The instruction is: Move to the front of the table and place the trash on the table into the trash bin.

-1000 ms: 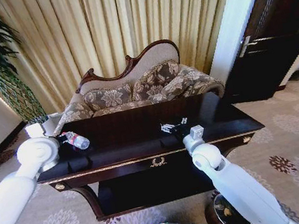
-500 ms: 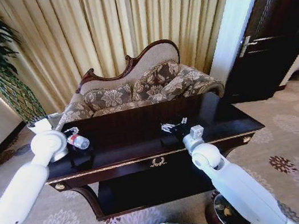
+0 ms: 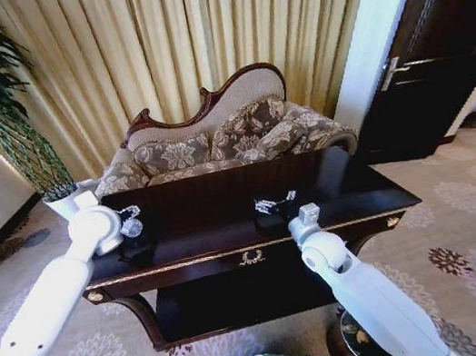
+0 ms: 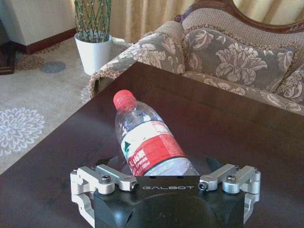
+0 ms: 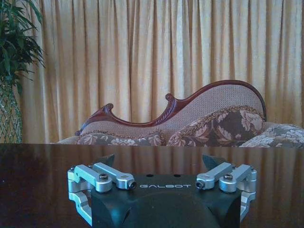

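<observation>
My left gripper straddles the clear plastic bottle's thin see-through lower side [image 4: 173, 167], so the bottle [image 4: 151, 137] will pinch narrower there when I lift it.
A clear plastic bottle [image 4: 148, 145] with a red cap and red-white label lies on its side near the left end of the dark glossy table [image 3: 230, 235]. My left gripper [image 4: 161, 164] is open, one finger on each side of the bottle's lower body. In the head view the left gripper [image 3: 129, 221] reaches in over the table's left edge at the bottle [image 3: 133, 228]. My right gripper [image 3: 276, 202] hovers open and empty just above the middle of the table [image 5: 38, 190]. The trash bin [image 3: 353, 347] stands on the carpet at the front right, partly hidden behind my right arm.
A patterned sofa [image 3: 223, 144] stands close behind the table, with curtains behind it. A white plant pot [image 4: 93, 50] sits on the floor off the table's left end. A dark door [image 3: 439, 60] is at the right. Open carpet surrounds the table.
My left arm has swung in toward the table, and its open gripper now straddles the bottle. The right gripper has shifted slightly left. The bottle has stayed in place.
</observation>
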Controlling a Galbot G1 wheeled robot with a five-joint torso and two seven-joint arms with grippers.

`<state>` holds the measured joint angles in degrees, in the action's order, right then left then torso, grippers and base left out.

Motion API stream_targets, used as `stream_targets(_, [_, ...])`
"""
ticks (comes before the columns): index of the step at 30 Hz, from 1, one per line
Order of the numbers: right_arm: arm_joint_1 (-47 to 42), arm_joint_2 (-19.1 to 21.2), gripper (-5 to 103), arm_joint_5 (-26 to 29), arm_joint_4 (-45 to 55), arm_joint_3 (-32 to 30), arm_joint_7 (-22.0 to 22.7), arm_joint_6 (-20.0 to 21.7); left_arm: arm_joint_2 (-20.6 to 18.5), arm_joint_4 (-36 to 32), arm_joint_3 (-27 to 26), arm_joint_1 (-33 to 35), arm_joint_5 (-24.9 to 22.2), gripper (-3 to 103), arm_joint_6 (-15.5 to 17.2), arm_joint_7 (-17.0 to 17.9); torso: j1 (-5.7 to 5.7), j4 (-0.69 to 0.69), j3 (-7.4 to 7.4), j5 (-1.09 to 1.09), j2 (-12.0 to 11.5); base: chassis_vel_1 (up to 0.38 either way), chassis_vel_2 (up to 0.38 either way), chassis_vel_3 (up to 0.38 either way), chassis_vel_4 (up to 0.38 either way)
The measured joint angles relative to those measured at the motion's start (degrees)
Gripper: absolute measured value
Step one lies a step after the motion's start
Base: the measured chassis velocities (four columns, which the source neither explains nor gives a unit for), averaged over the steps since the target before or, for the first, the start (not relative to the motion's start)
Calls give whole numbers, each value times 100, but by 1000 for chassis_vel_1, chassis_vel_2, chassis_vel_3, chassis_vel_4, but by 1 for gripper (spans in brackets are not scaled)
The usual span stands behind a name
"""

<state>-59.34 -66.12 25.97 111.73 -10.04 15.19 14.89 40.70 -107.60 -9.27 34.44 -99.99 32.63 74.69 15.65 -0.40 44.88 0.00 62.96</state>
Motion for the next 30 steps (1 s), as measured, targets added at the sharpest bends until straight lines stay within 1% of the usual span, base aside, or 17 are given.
stream_targets(6, [4,7,100,-5,-6,6,-1,-19,5,-5,-65,70,-52,100,-8,-8,0,0,0,0,0,0,0,0,0])
stream_targets(9, [6,26,100,-1,-6,6,-5,-26,7,-39,-112,84,-188,102,-61,2,0,0,0,0,0,0,0,0,0])
stream_targets(11, [11,28,100,23,1,9,-9,-27,12,-71,-156,85,-322,96,-104,37,0,-1,0,0,0,0,0,0,0])
stream_targets(12, [11,28,100,23,1,9,-9,-27,12,-71,-156,85,-322,96,-104,37,0,-1,0,0,0,0,0,0,0])
stream_targets(14, [12,18,100,62,21,20,21,-31,13,-94,-206,89,-448,92,-129,69,0,-1,0,0,0,0,0,0,0])
stream_targets(15, [12,18,100,62,21,20,21,-31,13,-94,-206,89,-448,92,-129,69,0,-1,0,0,0,0,0,0,0])
stream_targets(16, [12,18,100,74,27,21,34,-42,13,-98,-236,95,-495,87,-130,81,0,0,0,0,0,0,0,0,0])
stream_targets(17, [12,22,100,88,32,21,46,-65,13,-99,-283,109,-562,87,-131,103,0,0,0,0,0,0,0,0,0])
stream_targets(18, [12,32,100,97,34,20,48,-79,14,-105,-323,128,-606,76,-131,116,0,0,0,0,0,0,0,0,0])
stream_targets(20, [12,39,100,103,34,17,50,-84,15,-108,-339,138,-618,76,-131,119,0,0,0,0,0,0,0,0,0])
stream_targets(22, [15,83,100,142,41,0,58,-104,18,-140,-461,257,-638,70,-130,119,0,-1,0,0,0,0,0,0,0])
stream_targets(23, [15,83,100,142,41,0,58,-104,18,-140,-461,257,-638,70,-130,119,0,-1,0,0,0,0,0,0,0])
stream_targets(25, [21,99,100,153,46,-1,71,-126,27,-142,-570,388,-620,80,-130,88,0,0,0,0,0,0,0,0,0])
stream_targets(26, [21,99,100,153,46,-1,71,-126,27,-142,-570,388,-620,80,-130,88,0,0,0,0,0,0,0,0,0])
stream_targets(28, [21,103,100,152,61,6,83,-142,27,-145,-663,493,-609,90,-127,53,0,0,0,0,0,0,0,0,0])
stream_targets(29, [21,103,100,152,61,6,83,-142,27,-145,-663,493,-609,90,-127,53,0,0,0,0,0,0,0,0,0])
stream_targets(30, [20,105,100,152,70,15,90,-151,19,-163,-722,548,-607,96,-126,40,0,0,0,-1,0,0,0,0,0])
